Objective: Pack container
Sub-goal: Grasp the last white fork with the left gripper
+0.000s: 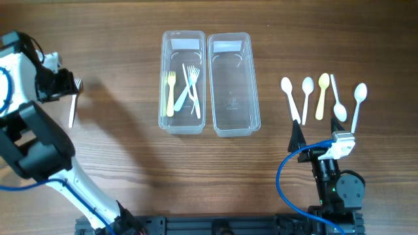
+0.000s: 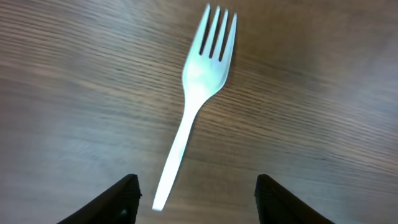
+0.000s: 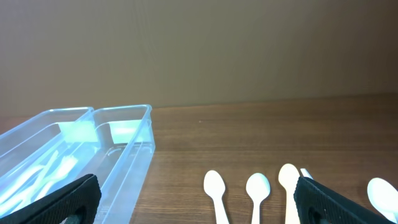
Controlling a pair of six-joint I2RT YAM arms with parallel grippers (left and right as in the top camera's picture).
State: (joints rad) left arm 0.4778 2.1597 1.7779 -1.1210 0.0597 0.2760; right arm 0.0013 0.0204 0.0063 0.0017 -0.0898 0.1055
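The white fork's narrow handle [image 2: 170,172] is pointing into the space between my open fingers, so my left gripper should carry on moving down toward the neck [image 2: 191,111] and close there.
A white plastic fork [image 1: 74,103] lies on the table at the far left; in the left wrist view it [image 2: 196,99] lies flat between my open fingers, tines away from me. My left gripper [image 2: 196,202] is open and hovers just above its handle end. Two clear containers stand mid-table: the left one [image 1: 166,98] holds several forks [image 1: 186,88], the right one [image 1: 249,98] has nothing in it. Several spoons [image 1: 321,98] lie in a row at the right. My right gripper [image 1: 312,145] is open, near the front edge below the spoons, and holds nothing.
The right wrist view shows both containers [image 3: 127,146] to the left and the spoon bowls [image 3: 258,186] just ahead. A blue cable [image 1: 287,186] loops beside the right arm's base.
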